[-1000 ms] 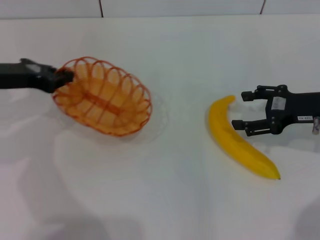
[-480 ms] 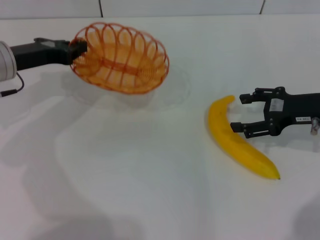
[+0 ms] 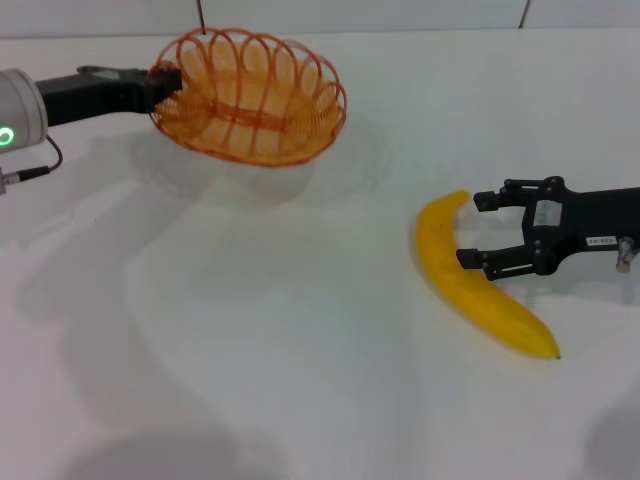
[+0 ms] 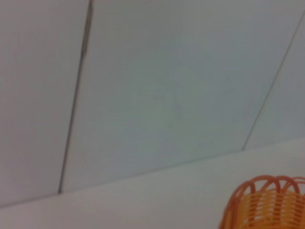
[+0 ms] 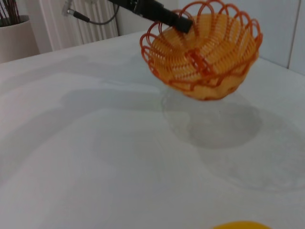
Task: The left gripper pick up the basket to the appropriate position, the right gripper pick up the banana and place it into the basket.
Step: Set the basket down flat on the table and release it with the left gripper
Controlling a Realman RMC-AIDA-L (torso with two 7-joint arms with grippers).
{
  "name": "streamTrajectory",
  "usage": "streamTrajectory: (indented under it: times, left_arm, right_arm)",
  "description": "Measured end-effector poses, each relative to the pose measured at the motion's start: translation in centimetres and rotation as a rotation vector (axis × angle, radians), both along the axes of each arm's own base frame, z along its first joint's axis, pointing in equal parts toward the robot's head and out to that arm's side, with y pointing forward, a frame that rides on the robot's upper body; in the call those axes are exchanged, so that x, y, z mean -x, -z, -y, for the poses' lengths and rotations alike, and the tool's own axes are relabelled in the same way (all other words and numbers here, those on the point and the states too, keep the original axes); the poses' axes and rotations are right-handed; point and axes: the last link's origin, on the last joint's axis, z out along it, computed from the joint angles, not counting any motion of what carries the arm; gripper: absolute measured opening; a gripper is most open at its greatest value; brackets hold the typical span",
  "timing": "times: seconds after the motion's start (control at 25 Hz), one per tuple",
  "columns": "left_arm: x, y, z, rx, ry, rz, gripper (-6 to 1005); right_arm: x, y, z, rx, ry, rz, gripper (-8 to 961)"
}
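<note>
The basket (image 3: 255, 105) is hanging at a tilt near the wall, so the robot's left gripper should lower it flat onto the nearer clear table (image 3: 235, 190) before the banana goes in.
My left gripper (image 3: 168, 86) is shut on the rim of the orange wire basket (image 3: 250, 95) and holds it tilted in the air above the white table, at the back left. The basket also shows in the right wrist view (image 5: 202, 47), with the left gripper (image 5: 183, 23) on its rim, and in the left wrist view (image 4: 264, 202). The yellow banana (image 3: 470, 275) lies flat on the table at the right. My right gripper (image 3: 478, 228) is open, its fingers reaching over the banana's upper half. A sliver of banana (image 5: 240, 224) shows in the right wrist view.
The white table (image 3: 300, 350) stretches across the view, with a panelled wall (image 3: 400, 12) behind it. A radiator (image 5: 90, 21) and a plant pot (image 5: 16, 36) stand beyond the table's far side in the right wrist view.
My left gripper has lifted the basket off the table and carried it up and to the right. My right gripper has crept slightly left and down toward the banana. The banana has not moved.
</note>
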Motion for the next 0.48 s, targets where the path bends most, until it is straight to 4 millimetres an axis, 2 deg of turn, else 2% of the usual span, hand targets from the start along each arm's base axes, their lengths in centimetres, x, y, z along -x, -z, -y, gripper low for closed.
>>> streamTrajectory:
  times: [0.16,0.48]
  left_arm:
    - [-0.2,0.2,0.1,0.042,-0.003,-0.015,71]
    - [-1.9,-1.3,0.5,0.187,0.014,0.042,71]
  right_arm:
    - [0.1,0.1,0.0,0.001,-0.001,-0.001,894]
    - [0.2,0.1,-0.2,0.002,-0.006,-0.001,891]
